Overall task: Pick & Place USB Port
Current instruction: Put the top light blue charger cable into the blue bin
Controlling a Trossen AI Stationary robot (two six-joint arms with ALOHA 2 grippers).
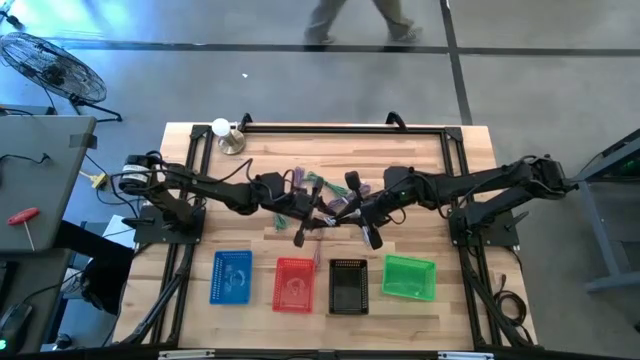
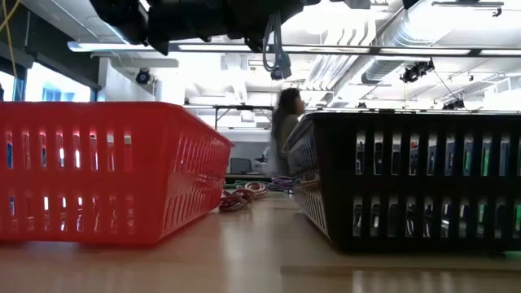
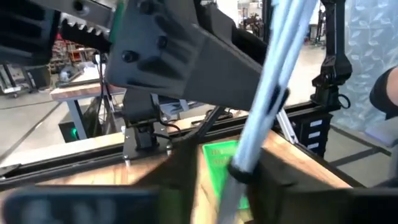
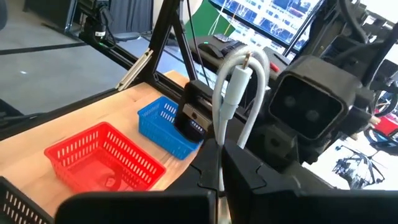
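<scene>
The white cable far from the blue basket [image 1: 231, 277] is pinched in my right gripper, so my left gripper should take the cable [image 4: 231, 93] and bring it to the basket.
Over the middle of the table my right gripper [image 1: 350, 212] [image 4: 219, 165] is shut on a white USB cable [image 4: 231, 93], whose white plug [image 4: 239, 79] curls over above the fingers. My left gripper [image 1: 322, 215] [image 3: 227, 186] faces it from the table's left, its dark fingers blurred. They stand on either side of the same white cable [image 3: 267, 93], and a gap shows beside the cable. A pile of coloured cables [image 1: 318, 192] [image 2: 244, 195] lies on the table under both arms. My right gripper pinches the white cable between its two fingers, just below the loop [image 4: 219, 146]. The fingers come about level from the table's right. The cable rises from them in an arch, bends over and ends in the plug, all clear of the table.
Along the near side stand four baskets: blue [image 1: 232, 277], red [image 1: 294, 284], black [image 1: 348, 286] and green [image 1: 409, 277]. A lamp [image 1: 226, 133] stands at the far left corner. A person [image 1: 360, 20] walks past beyond the far edge.
</scene>
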